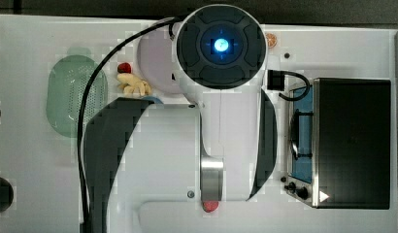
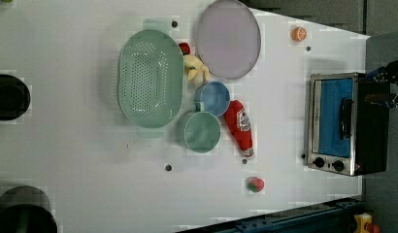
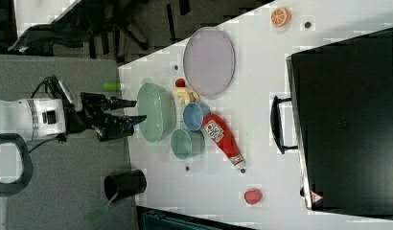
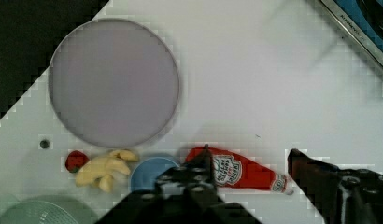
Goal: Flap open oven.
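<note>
I expect the blue glass door (image 2: 330,111) to swing down and out when I pull it, because the dark bar handle (image 2: 345,117) is near the door's upper edge.
The oven (image 1: 352,143) stands at the top view's right, a black box with a silver front frame. Its blue glass door (image 2: 334,118) looks shut, and the dark bar handle (image 3: 276,124) lies across it. Two black knobs (image 2: 328,164) sit at one end of the front. My gripper (image 3: 139,109) hangs high above the table, well away from the oven. It is open, with nothing between its fingers (image 4: 199,168). In the wrist view the gripper (image 4: 248,161) is over a red ketchup bottle (image 4: 236,171), and a corner of the oven (image 4: 362,28) shows at the edge.
On the white table (image 2: 90,160) lie a green colander (image 2: 149,77), a purple plate (image 2: 228,39), a blue bowl (image 2: 212,98), a green cup (image 2: 202,131), bananas (image 2: 196,68), a red fruit (image 2: 256,184) and an orange slice (image 2: 298,33). Bare table lies in front of the oven door.
</note>
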